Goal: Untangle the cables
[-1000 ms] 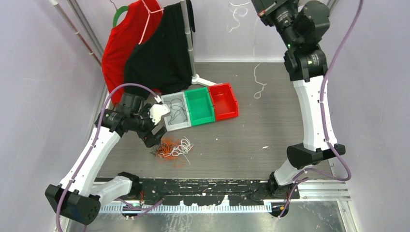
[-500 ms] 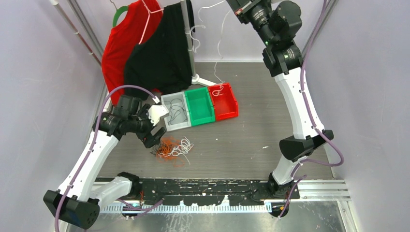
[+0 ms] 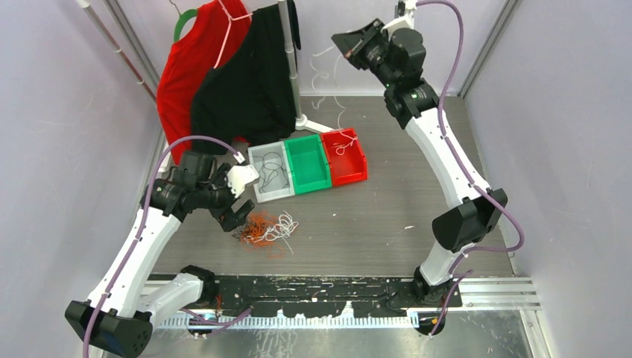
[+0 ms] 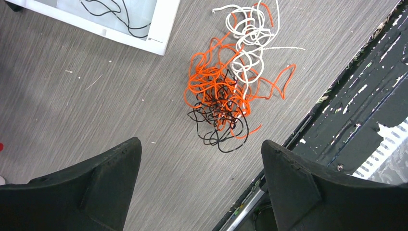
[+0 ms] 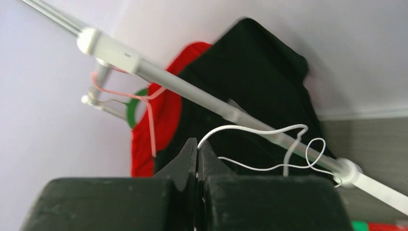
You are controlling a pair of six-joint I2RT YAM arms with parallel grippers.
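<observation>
The white cable's lower end (image 3: 343,146) is in the red bin and clear of the tangle, so my right gripper keeps lowering and lets go low over that bin (image 3: 347,165).
The cables (image 3: 266,227) lie as a snarl of orange, white and black wires (image 4: 226,91) on the grey table. My left gripper (image 3: 240,198) hovers just left of the snarl, open, with nothing between its fingers (image 4: 201,144). High at the back, my right gripper (image 3: 337,37) is shut on a single white cable (image 5: 260,130). That white cable (image 3: 333,89) hangs down, and its lower end curls in the air above the red bin (image 3: 356,168). A black cable (image 3: 272,175) lies in the white bin (image 3: 257,192).
A green bin (image 3: 307,164) sits between the white and red bins. A rack pole (image 3: 292,67) at the back left carries a red shirt (image 3: 190,71) and a black shirt (image 3: 250,89). A black rail (image 3: 320,291) runs along the near edge.
My right arm has swung left, carrying the white cable, whose lower end swung from above the table to above the red bin. The left gripper has shifted slightly and stays open.
</observation>
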